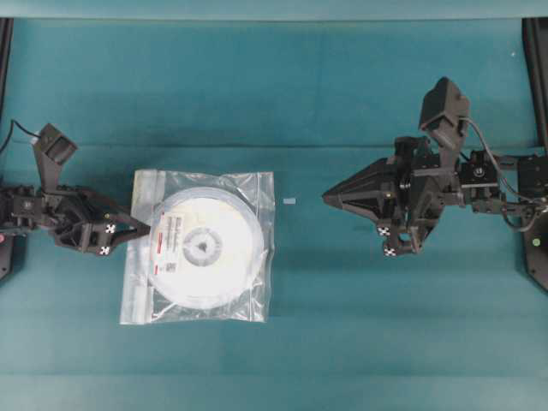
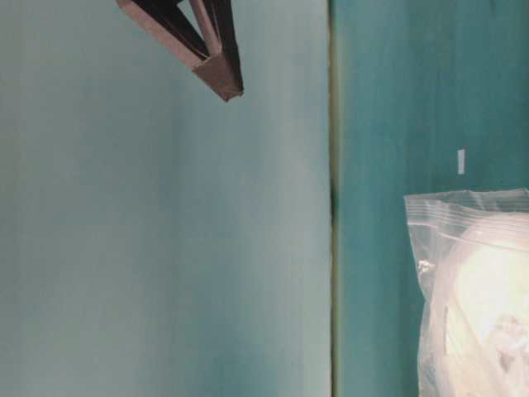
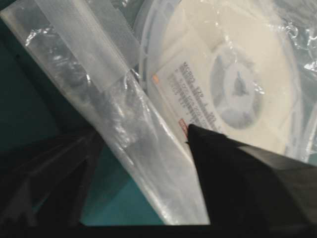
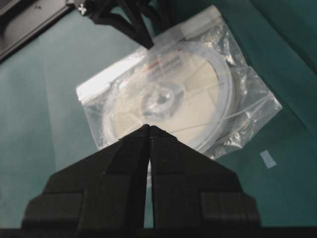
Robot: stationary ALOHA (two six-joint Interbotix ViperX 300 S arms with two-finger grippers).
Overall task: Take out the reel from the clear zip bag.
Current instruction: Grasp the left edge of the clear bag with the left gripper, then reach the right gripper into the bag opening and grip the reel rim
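Note:
The white reel (image 1: 205,248) will slide out flat at the edge nearest the robot's right gripper when the robot pulls it, since a thin zip line (image 1: 259,193) runs along that edge.
The clear zip bag (image 1: 254,190) lies flat on the teal table with the white reel (image 1: 210,248) inside it, label facing up. Its zip strip runs along the left edge. My left gripper (image 1: 142,231) is low at that edge. In the left wrist view the left gripper (image 3: 142,131) stands open, with the bag's (image 3: 124,109) zip edge between its fingers and one fingertip (image 3: 198,136) over the reel's (image 3: 237,84) label. To the right of the bag, my right gripper (image 1: 326,198) hovers shut and empty; the right wrist view shows this gripper (image 4: 150,127) pointing at the bag (image 4: 250,106).
A small white scrap (image 1: 289,201) lies on the table between the bag and the right gripper. The right gripper (image 2: 221,81) shows high in the table-level view, with the bag (image 2: 430,240) at the lower right.

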